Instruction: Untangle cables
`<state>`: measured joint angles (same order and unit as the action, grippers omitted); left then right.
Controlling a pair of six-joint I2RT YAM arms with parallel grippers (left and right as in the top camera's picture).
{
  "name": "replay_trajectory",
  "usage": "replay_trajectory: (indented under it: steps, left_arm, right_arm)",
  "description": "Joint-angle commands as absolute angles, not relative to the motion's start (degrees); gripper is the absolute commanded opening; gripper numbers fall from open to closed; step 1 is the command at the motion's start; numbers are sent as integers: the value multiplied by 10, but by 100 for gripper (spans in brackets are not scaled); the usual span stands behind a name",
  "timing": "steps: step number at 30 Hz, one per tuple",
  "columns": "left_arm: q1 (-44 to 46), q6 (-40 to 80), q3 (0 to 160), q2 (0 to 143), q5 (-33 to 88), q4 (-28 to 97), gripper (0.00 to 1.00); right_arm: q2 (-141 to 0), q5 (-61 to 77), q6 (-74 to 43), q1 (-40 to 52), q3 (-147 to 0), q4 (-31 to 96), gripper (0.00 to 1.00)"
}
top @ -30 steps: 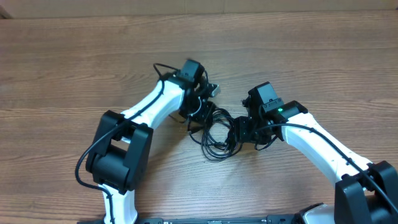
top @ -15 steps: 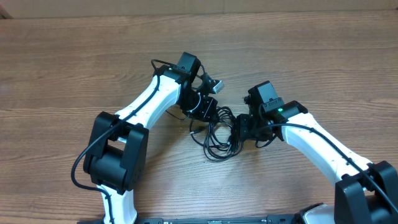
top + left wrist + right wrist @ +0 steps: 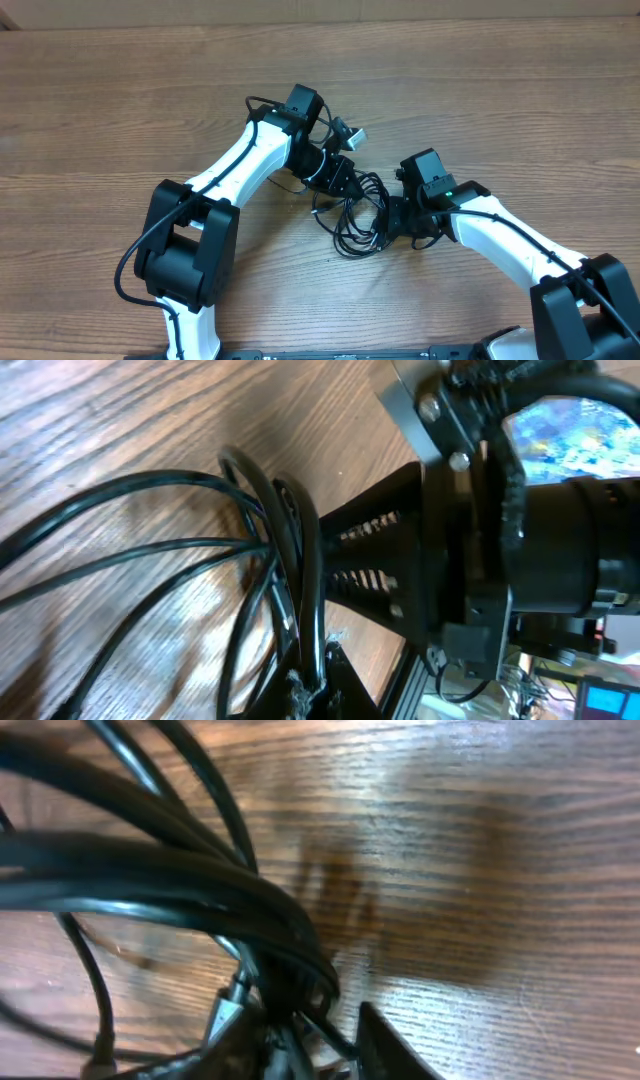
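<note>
Next, I pull my left gripper away from my right gripper to spread out the cords' loops (image 3: 352,238), because the black cords (image 3: 371,196) are bunched in a thick bundle with my grippers close together.
The cables (image 3: 356,222) are a loose bundle of thin black cords lying on the wooden table between my two arms. My left gripper (image 3: 343,178) is at the bundle's upper left. In the left wrist view it (image 3: 310,695) is shut on a few cords (image 3: 285,560) that fan out to the left. My right gripper (image 3: 393,215) is at the bundle's right side. In the right wrist view its jaws (image 3: 305,1045) stand narrow around a thick strand of cords (image 3: 150,880), with a small gap at the right finger (image 3: 388,1042). A silver plug (image 3: 228,1010) lies against the left finger.
The bare wooden table (image 3: 120,90) spreads out to the left and at the back, with its far edge along the top. My right arm's black wrist (image 3: 540,530) fills the right side of the left wrist view, close to the left gripper.
The left gripper lifted and moved its cords slightly right, toward the right gripper. The right gripper shifted slightly nearer the front and its jaws narrowed around the cords.
</note>
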<state>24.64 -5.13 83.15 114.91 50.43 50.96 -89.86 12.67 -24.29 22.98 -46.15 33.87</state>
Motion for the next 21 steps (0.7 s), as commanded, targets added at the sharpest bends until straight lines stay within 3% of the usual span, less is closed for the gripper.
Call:
replay_trajectory:
  steps: [1, 5, 16, 21]
  left_arm:
    - [247, -71, 843, 1131, 539, 512, 4]
    - [247, -71, 843, 1131, 534, 512, 4]
    - [247, 52, 842, 1131, 205, 553, 4]
    - [246, 80, 841, 1131, 159, 563, 4]
  right_arm:
    - [-902, 120, -256, 232, -454, 330, 14]
    - [-902, 120, -256, 232, -454, 332, 4]
    - [-902, -37, -409, 232, -454, 439, 4]
    - [-902, -93, -463, 223, -454, 481, 4]
